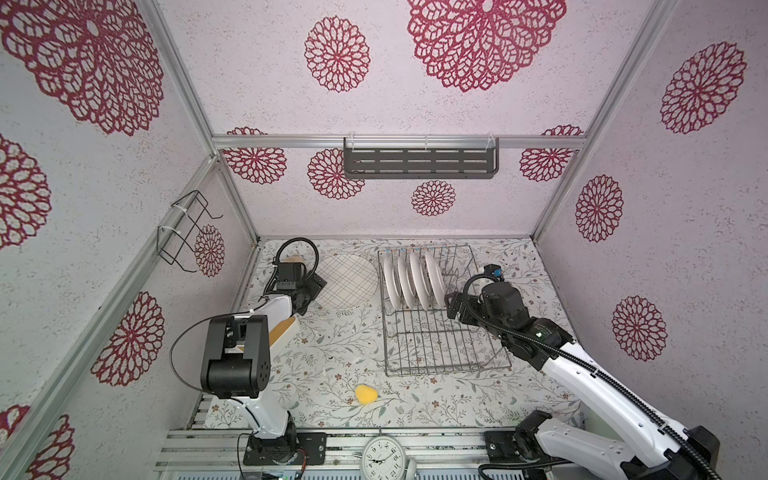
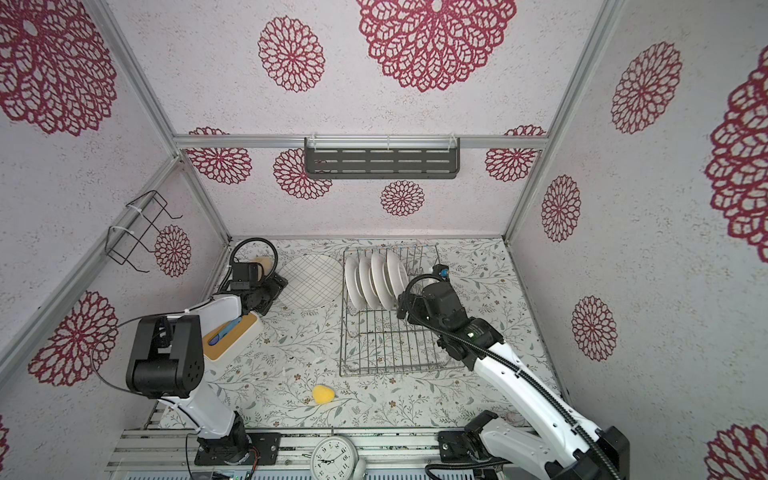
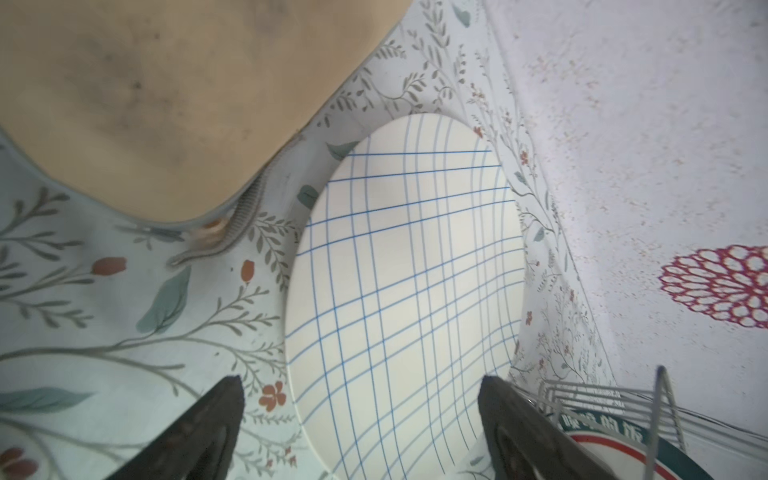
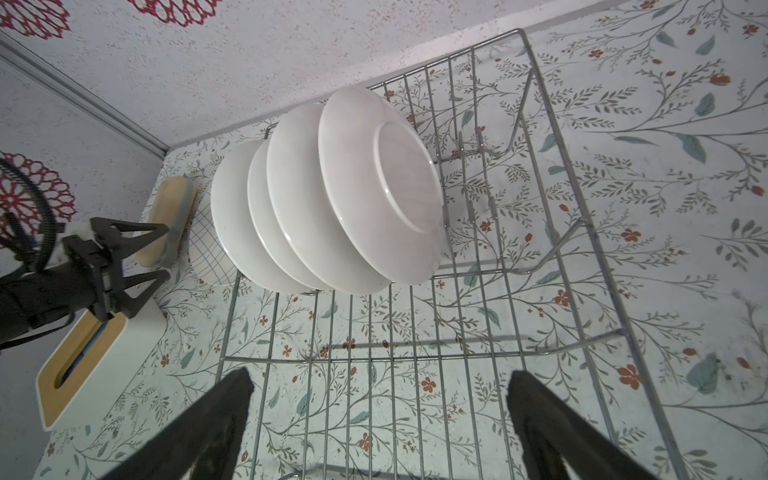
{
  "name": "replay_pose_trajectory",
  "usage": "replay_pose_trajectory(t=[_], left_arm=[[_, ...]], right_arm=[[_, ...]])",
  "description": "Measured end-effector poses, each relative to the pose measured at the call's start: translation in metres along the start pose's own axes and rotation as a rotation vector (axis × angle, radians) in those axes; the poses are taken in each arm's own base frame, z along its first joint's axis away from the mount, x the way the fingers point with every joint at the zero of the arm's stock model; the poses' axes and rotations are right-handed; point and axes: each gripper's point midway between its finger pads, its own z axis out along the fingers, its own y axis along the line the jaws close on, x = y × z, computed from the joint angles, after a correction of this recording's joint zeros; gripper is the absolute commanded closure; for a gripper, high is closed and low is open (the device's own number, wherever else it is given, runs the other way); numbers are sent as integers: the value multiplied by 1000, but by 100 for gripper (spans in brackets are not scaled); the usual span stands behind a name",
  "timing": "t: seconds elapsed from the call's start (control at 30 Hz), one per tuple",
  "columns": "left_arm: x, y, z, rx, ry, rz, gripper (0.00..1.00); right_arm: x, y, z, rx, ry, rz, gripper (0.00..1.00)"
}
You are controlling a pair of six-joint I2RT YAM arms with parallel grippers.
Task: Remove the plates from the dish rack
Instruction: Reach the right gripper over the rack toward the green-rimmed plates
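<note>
The white plates' near rims [image 4: 357,286] stand free in front of the open fingers, so the robot's right gripper should go next toward the row's open end [image 4: 412,274] and close there.
A large white plate with a thin blue grid [image 1: 347,282] [image 2: 309,280] [image 3: 407,291] lies flat on the table, just left of the dish rack [image 1: 449,370] [image 2: 399,370] [image 4: 374,358]. My left gripper [image 1: 316,291] [image 2: 276,291] [image 3: 361,378] hovers open at this plate's left edge, holding nothing. Several white plates [image 1: 409,282] [image 2: 376,282] [image 4: 332,195], at least one with a green and red patterned face, stand upright in the rack's far prongs. My right gripper [image 1: 451,305] [image 2: 401,305] [image 4: 378,374] is open and empty over the rack's wire floor, just right of the nearest upright plate.
A white box with a wooden lid [image 1: 284,330] [image 4: 95,374] sits under the left arm. A wooden brush block [image 3: 166,104] [image 4: 170,216] lies at the back left corner. A yellow sponge [image 1: 365,394] lies at the front, near a clock [image 1: 383,457].
</note>
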Motion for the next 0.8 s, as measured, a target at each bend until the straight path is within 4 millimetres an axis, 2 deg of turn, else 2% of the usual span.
replay_pose_trajectory(t=[0.33, 0.57, 0.67, 0.8], left_arm=[[-16, -40, -63, 98, -89, 94, 7], [7, -64, -87, 174, -52, 168, 7], [18, -63, -90, 188, -22, 173, 7], [30, -52, -90, 183, 14, 162, 7]], right_arm=[[-10, 9, 29, 120, 28, -142, 1], [-9, 35, 53, 174, 53, -272, 1], [-7, 46, 58, 193, 47, -324, 1], [-8, 61, 64, 220, 29, -376, 1]])
